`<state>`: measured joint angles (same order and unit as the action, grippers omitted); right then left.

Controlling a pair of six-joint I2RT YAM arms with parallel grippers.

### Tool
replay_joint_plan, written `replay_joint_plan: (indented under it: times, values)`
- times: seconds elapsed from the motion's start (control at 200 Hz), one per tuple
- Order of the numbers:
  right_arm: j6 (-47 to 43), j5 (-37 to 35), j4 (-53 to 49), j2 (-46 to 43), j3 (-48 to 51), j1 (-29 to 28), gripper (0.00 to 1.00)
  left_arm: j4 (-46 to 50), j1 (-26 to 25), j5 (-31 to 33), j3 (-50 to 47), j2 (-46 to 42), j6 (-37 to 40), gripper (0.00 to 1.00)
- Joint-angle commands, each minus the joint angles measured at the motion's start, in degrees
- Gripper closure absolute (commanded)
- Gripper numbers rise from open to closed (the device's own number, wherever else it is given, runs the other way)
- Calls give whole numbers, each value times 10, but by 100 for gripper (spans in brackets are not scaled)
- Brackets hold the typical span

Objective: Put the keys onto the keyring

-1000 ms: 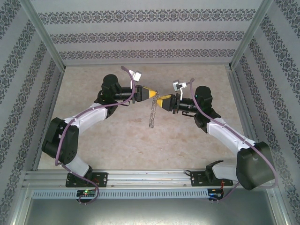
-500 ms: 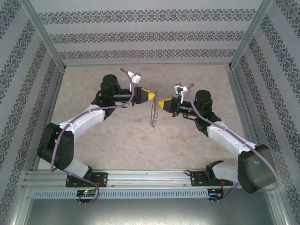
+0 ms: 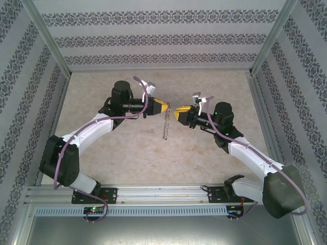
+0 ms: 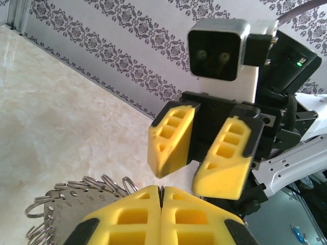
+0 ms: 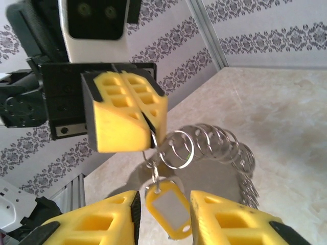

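Observation:
The yellow key tag (image 5: 168, 206) hangs at a slant and almost fills the gap between my right gripper's fingers, so that gripper should open wider, move in and pinch the tag (image 5: 175, 219).
The keyring (image 3: 165, 126) is a dangling string of several thin grey split rings (image 5: 225, 145) along a grey numbered strip (image 4: 61, 214). My left gripper (image 3: 164, 106) is shut on its top ring, with the wire pinched in the seam of the yellow fingers (image 4: 161, 196). A yellow key tag (image 5: 166, 206) hangs from a small ring just under that grip. My right gripper (image 3: 177, 112) faces the left one, open, with a finger on each side of the tag and a gap on one side only. The keys are out of view.
Both grippers hover above the middle of the marble-look table (image 3: 127, 153). Patterned walls and aluminium posts (image 3: 265, 51) close in the back and sides. The arm bases sit on the rail (image 3: 153, 194) at the near edge.
My right gripper was shut tip to tip against the left one; it has opened and drawn back a little to the right. The left gripper still holds the keyring.

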<state>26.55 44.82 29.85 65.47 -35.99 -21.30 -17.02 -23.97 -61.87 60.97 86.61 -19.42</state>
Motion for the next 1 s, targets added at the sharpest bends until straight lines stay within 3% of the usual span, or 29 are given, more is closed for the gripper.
replay_joint_plan:
  times: [0.0,0.62,0.714,0.904,0.994]
  values:
    - [-14,9,21,-10,3,-10,65,4,-8,-11,25,-14,22,100]
    - [-18,21,38,42,-35,-36,66,17,-14,-17,37,-7,32,100]
    - [-18,20,38,45,-37,-36,72,17,-15,-18,38,-4,32,100]
    - [-22,19,36,46,-38,-33,100,16,-17,-19,41,0,31,100]
    - [-25,18,28,41,-35,-28,100,16,-16,-18,41,-2,31,100]
